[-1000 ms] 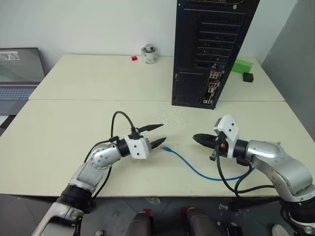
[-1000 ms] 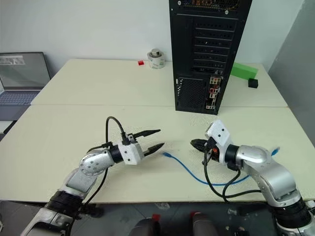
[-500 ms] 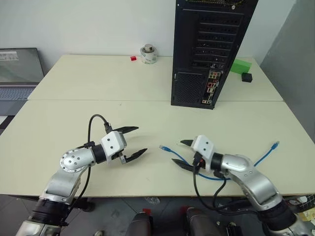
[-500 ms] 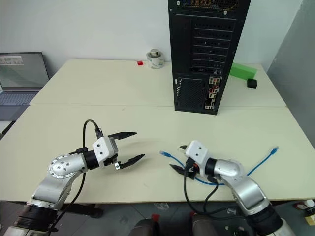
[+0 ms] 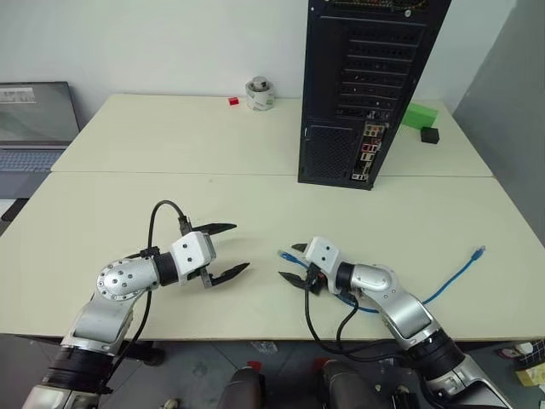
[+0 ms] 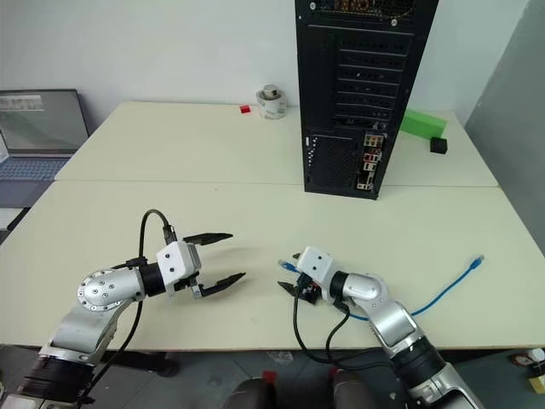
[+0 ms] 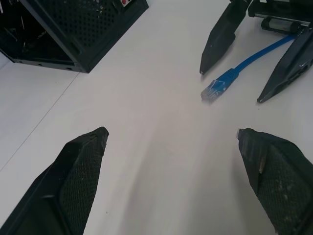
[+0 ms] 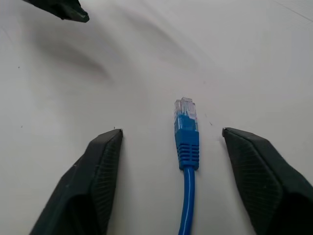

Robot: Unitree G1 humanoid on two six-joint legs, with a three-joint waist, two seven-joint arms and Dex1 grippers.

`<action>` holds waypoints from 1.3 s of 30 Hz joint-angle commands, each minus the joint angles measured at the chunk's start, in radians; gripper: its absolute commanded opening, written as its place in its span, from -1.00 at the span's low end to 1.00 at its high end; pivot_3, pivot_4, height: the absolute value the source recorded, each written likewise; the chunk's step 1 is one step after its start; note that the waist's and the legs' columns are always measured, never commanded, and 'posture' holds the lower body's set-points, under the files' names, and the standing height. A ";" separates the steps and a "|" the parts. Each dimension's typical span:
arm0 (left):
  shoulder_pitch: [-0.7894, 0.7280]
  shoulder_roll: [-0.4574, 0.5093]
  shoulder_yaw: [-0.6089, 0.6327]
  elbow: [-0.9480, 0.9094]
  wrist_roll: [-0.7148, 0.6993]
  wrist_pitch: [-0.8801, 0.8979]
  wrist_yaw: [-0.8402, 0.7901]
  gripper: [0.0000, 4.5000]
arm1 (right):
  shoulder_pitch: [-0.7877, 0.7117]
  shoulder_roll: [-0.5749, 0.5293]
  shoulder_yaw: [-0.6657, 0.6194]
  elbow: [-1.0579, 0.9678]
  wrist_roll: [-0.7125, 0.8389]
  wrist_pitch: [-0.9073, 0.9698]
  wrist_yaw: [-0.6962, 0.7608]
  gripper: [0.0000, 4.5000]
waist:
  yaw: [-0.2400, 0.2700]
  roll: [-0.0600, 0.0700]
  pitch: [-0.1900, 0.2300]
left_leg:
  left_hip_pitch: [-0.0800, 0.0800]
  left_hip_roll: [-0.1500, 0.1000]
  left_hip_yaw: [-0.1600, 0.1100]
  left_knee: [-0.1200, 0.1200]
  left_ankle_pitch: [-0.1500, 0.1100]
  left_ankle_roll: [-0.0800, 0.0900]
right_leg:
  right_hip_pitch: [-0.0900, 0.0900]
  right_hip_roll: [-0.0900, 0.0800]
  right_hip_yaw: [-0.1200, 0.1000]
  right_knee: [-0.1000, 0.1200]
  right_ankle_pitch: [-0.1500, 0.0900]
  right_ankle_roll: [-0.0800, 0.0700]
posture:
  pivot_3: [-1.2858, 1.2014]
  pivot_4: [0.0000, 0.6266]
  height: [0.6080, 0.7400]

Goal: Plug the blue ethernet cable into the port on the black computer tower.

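Observation:
The blue ethernet cable is lying in a slack curve (image 5: pixel 449 283), so its far end (image 5: pixel 479 253) will remain down when the robot raises the near plug.
The blue ethernet cable (image 5: pixel 450 278) lies loose on the near table, and its near plug (image 5: pixel 289 255) points towards my left arm. My right gripper (image 5: pixel 287 262) is low over the table and open, one finger on each side of that plug without touching it. In the right wrist view the clear-tipped plug (image 8: pixel 186 125) sits midway between the two fingers (image 8: pixel 100 171). My left gripper (image 5: pixel 230 249) is open and empty, a hand's width to the left of the plug. The black computer tower (image 5: pixel 366 85) stands upright at the back, with the port strip (image 5: pixel 367 150) low on its rear face.
A laptop (image 5: pixel 34 119) sits at the far left edge. A tape roll (image 5: pixel 259 94) and a small red block (image 5: pixel 232 100) are at the back. A green block (image 5: pixel 417 114) and a small black box (image 5: pixel 429 135) lie right of the tower. The cable's other plug (image 5: pixel 479 250) rests near the right edge.
My left gripper drew back to the left, away from the plug, and opened wider. My right gripper swung left and down, opened, and now straddles the plug.

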 commanded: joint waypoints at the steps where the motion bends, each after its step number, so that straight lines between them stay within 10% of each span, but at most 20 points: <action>1: -0.036 -0.015 0.002 0.016 0.004 0.008 -0.013 1.00 | 0.010 -0.037 -0.025 -0.009 -0.027 0.030 0.012 0.12 | 0.001 0.000 0.000 | 0.000 0.000 0.000 0.000 0.000 0.000 | 0.000 0.000 0.000 0.000 0.000 0.000 | 0.03 -0.52 1.00; 10: -0.096 -0.072 -0.047 0.046 0.008 0.041 -0.061 1.00 | -0.004 -0.049 -0.032 -0.047 -0.051 0.101 0.004 -0.93 | 0.000 0.000 0.000 | 0.000 0.000 0.000 0.000 0.000 0.000 | 0.000 0.000 0.000 0.000 0.000 0.000 | 0.03 -0.52 1.00; 33: -0.292 -0.187 -0.185 0.165 0.014 0.101 -0.287 1.00 | -0.045 -0.191 -0.037 -0.324 0.007 0.221 0.221 -0.96 | -0.002 0.000 0.000 | -0.001 0.000 -0.001 0.001 0.000 0.000 | 0.000 0.001 0.000 0.000 0.000 0.000 | 0.03 -0.52 1.00; 39: -0.287 -0.195 -0.192 0.163 0.015 0.092 -0.319 0.47 | -0.047 -0.195 -0.041 -0.333 0.014 0.226 0.229 -0.97 | -0.002 0.000 0.000 | -0.001 0.000 -0.001 0.001 0.000 0.000 | 0.000 0.001 0.000 0.000 0.000 0.000 | 0.03 -0.52 1.00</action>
